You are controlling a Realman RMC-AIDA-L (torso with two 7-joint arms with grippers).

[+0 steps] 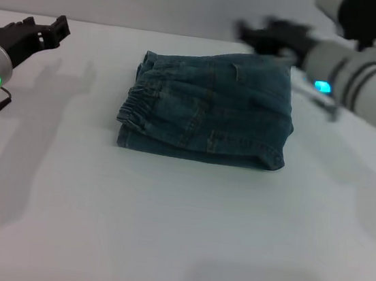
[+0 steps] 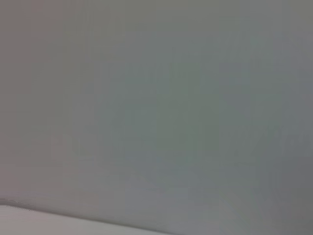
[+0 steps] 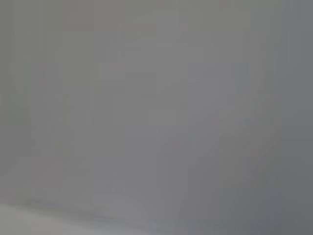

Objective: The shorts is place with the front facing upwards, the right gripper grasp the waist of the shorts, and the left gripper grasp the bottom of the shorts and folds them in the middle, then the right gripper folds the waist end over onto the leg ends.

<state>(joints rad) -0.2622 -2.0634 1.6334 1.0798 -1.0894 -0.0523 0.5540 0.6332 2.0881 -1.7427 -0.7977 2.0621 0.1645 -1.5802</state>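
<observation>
I expect the top layer [image 1: 243,139] to spread outward at the shorts' near corner [image 1: 278,164] when I pull it, because that corner slants inward. The gathered waist will stay where it is.
The blue denim shorts [image 1: 212,109] lie folded into a compact rectangle on the white table [image 1: 163,233] in the head view. Their gathered elastic waist [image 1: 135,109] lies along the bundle's left edge, on top. I cannot pick out the bottom of the shorts or the leg ends among the folded layers. My left gripper [image 1: 42,31] hovers off to the far left, well apart from the cloth, open and holding nothing. My right gripper [image 1: 270,34] is raised just beyond the far right corner of the shorts, holding no cloth. Both wrist views show only plain grey.
The table's far edge [image 1: 119,28] runs behind the shorts against a grey wall. The right forearm [image 1: 366,87], with a blue light, crosses above the table's right side.
</observation>
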